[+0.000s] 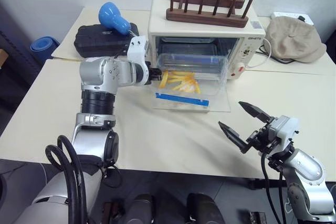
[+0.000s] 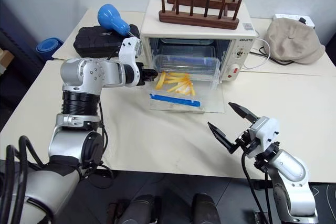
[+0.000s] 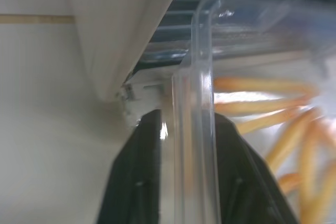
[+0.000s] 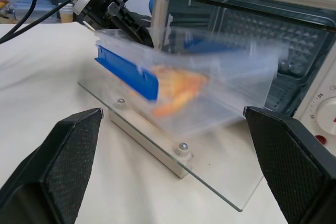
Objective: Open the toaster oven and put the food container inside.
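Observation:
My left gripper is on the food container's side (image 1: 163,67) and would hit the oven, so I should let go of the food container's side and push the blue clip (image 1: 182,99) with both grippers shut.
The cream-white toaster oven (image 1: 247,45) stands open at the back of the table. Its glass door (image 1: 221,103) lies flat toward me. The food container (image 1: 191,72), a clear tub with a blue clip and yellow sticks inside, sits tilted over the door, its far end at the oven mouth. My left gripper (image 1: 156,74) is shut on the tub's left wall, with one black finger (image 3: 139,177) on each side of the clear wall, and that side is raised. My right gripper (image 1: 231,114) hangs open and holds nothing, nearer me and to the right of the door.
A wooden peg rack (image 1: 207,3) sits on top of the oven. To the oven's left lie a black hard case (image 1: 100,39) and a blue bulb-shaped object (image 1: 113,17). A beige cap (image 1: 294,38) and a white power strip (image 1: 291,17) lie to its right.

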You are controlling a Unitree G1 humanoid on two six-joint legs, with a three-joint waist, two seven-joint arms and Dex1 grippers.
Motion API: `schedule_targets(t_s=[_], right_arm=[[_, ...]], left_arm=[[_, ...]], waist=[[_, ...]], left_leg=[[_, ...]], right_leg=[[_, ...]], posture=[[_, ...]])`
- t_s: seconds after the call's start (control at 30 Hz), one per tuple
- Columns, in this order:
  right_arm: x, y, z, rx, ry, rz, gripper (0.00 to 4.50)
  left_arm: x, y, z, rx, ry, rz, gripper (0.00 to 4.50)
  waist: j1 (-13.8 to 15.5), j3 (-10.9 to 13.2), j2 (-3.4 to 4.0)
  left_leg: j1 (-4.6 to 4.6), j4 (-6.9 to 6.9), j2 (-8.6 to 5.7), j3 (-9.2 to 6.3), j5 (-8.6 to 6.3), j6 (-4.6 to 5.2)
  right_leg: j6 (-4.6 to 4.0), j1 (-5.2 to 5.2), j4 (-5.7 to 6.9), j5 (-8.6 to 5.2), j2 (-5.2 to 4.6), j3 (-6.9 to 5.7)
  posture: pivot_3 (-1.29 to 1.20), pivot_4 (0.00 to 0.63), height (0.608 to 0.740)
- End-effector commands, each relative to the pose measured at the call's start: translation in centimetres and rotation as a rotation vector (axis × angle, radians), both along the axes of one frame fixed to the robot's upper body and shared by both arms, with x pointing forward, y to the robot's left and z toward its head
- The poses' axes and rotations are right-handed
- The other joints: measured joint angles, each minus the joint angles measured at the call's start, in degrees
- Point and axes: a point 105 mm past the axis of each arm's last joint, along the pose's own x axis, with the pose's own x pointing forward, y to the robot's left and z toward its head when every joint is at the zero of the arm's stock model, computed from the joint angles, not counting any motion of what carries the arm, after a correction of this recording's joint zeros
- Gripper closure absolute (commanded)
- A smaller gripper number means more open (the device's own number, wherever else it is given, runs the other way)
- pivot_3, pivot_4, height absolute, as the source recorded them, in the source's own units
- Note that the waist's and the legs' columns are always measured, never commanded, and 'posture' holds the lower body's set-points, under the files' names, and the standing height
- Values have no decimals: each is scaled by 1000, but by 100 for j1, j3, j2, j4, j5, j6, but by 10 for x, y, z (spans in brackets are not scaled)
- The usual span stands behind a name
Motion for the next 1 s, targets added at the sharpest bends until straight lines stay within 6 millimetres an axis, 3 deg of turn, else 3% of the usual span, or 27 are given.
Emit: schedule_targets(t_s=[0.03,0.07,0.13,0.23,0.27,0.4,0.53,0.6,0.7,0.87,1.0], right_arm=[[-4,-2,12,22,-32,-10,0],[-5,-1,12,11,-17,-2,0],[-7,2,11,1,28,23,0],[-11,18,0,-52,170,123,0],[-11,22,-3,-65,201,139,396],[-5,40,-20,-120,310,216,1579],[23,50,-33,-205,335,226,2906],[41,52,-29,-201,318,220,3561],[69,50,-20,-225,259,159,4475],[118,41,5,-219,175,-2,4475],[142,52,19,-180,154,-36,4475]], left_arm=[[3,8,37,-169,-120,13,1975],[-2,12,43,-227,-126,-26,1672],[-13,20,49,-278,-145,-107,1672],[-41,45,44,-118,-316,-318,1672],[-48,49,38,-64,-348,-374,1648],[-76,72,3,230,-500,-626,2564],[-94,61,-44,341,-550,-869,3775],[-94,42,-52,277,-583,-883,4382],[-85,17,-52,182,-615,-826,4500],[-61,-8,-56,170,-658,-649,4500],[-32,-11,-48,145,-693,-431,4500]], waist=[[-18,0,0],[-27,0,0],[-50,0,0],[-187,-1,3],[-198,-1,4],[-152,-1,4],[-46,-1,3],[20,-2,2],[11,-1,2],[-53,-1,1],[-153,-1,1]], left_leg=[[1,0,0,2,0,0],[1,-1,1,2,0,0],[1,-2,1,6,0,0],[11,-10,8,10,0,-1],[19,-16,11,14,-1,-3],[20,-7,28,9,-2,-8],[5,11,19,9,-4,1],[-7,14,9,7,-4,11],[-27,34,4,-1,-9,24],[-31,55,1,-1,-14,32],[-28,56,5,-5,-13,31]], right_leg=[[0,-1,0,0,0,1],[0,-2,1,0,2,1],[0,-6,4,0,3,3],[0,-7,8,0,5,11],[0,-7,8,0,6,17],[-5,-5,4,-2,20,26],[-7,0,-22,-2,14,26],[-6,-2,-19,-2,1,17],[-1,-7,-6,1,-5,5],[10,-9,5,7,-13,-2],[10,-9,15,7,-12,-10]], posture=[[0,150,740],[0,150,740],[0,150,740],[0,150,740],[0,150,740],[0,150,740],[0,150,740],[0,150,740],[0,150,740],[0,150,740],[0,150,740]])
